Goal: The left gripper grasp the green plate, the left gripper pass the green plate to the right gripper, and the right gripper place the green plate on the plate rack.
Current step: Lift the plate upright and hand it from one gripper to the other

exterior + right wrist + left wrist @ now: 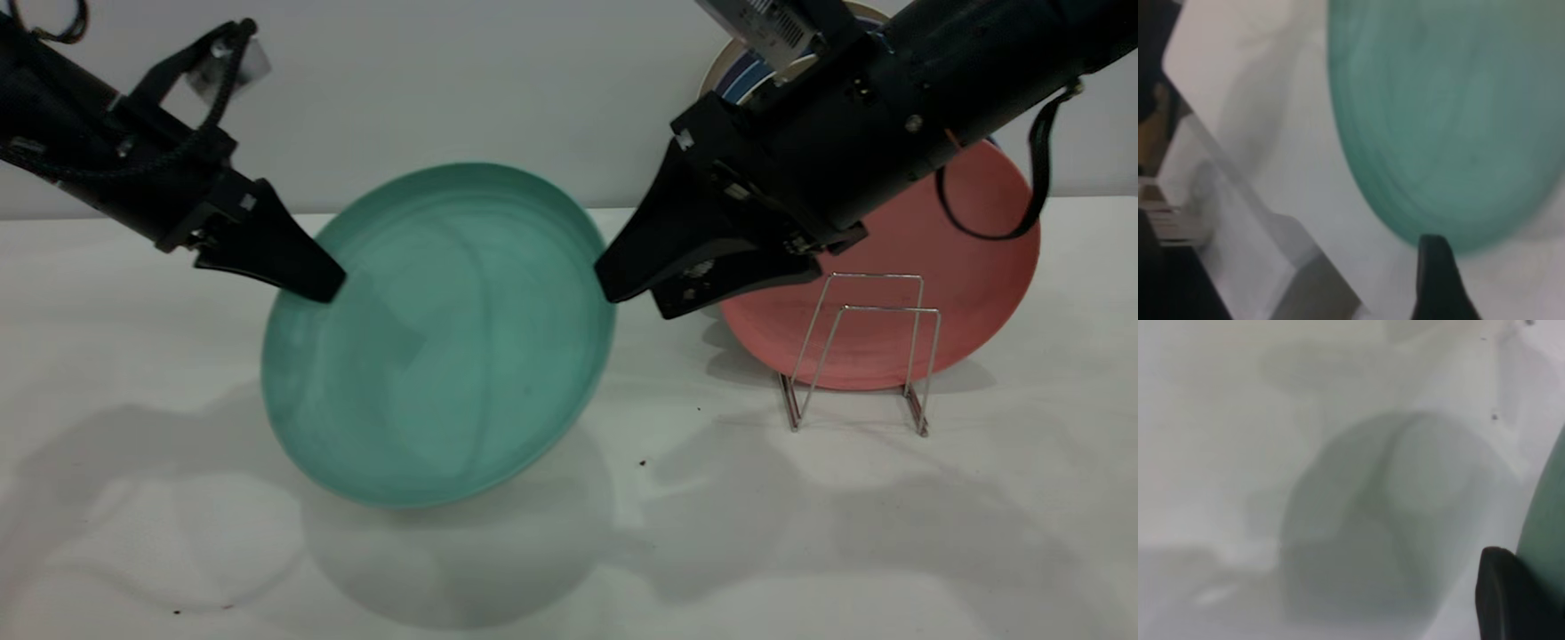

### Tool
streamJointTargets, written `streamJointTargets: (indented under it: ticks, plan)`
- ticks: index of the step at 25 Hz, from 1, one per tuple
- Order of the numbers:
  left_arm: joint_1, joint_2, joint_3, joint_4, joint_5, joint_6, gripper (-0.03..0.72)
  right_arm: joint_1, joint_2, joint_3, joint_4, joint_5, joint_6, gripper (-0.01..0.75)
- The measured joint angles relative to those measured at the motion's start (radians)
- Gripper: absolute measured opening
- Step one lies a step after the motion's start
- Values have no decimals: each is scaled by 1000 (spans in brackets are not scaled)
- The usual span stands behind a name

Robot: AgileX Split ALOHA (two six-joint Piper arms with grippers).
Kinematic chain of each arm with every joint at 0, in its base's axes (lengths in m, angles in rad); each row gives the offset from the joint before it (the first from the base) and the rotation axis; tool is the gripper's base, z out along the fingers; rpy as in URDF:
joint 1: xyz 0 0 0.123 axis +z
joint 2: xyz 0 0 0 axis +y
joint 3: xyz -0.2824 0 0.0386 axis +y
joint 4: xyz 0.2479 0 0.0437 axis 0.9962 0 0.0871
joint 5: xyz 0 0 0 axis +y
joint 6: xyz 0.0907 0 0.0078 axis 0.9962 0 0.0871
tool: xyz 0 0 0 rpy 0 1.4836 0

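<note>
My left gripper has the green plate's rim (611, 324) barely at my right gripper's open fingers, so it should raise the plate and feed it deeper into that opening (647, 298) before letting go.
The green plate (444, 356) hangs tilted above the white table, its hollow face toward the exterior camera. My left gripper (324, 289) is shut on its upper left rim; one black finger (1505, 600) lies against the plate's edge (1545, 513) in the left wrist view. My right gripper (636, 298) stands open at the plate's right rim, its upper fingertip right at the edge. In the right wrist view one finger (1438, 280) points at the rim of the green plate (1445, 120). The wire plate rack (862, 356) stands to the right with plates in it.
A pink plate (978, 258) stands upright in the rack. A plate with blue stripes (742, 76) shows behind the right arm against the back wall. The white table (178, 533) carries the plate's shadow beneath it.
</note>
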Motion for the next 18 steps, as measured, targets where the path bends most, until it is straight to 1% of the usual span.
streamJointTargets:
  ticks: [13, 15, 16, 17, 18]
  plan:
    - [-103, 0, 0, -15, 15, 2, 20, -3, 48, -1, 80, 1, -54, 473]
    - [-108, 0, 0, -38, 20, 4, 20, -3, 48, -1, 87, -1, -58, 443]
    - [-110, 0, 0, -45, 21, 7, 20, -3, 48, -1, 91, -2, -58, 412]
    - [-111, 0, 0, -50, 23, 11, 20, -3, 48, -1, 92, -2, -58, 374]
    - [-112, 0, 0, -54, 26, 17, 20, -3, 48, -1, 93, -4, -58, 314]
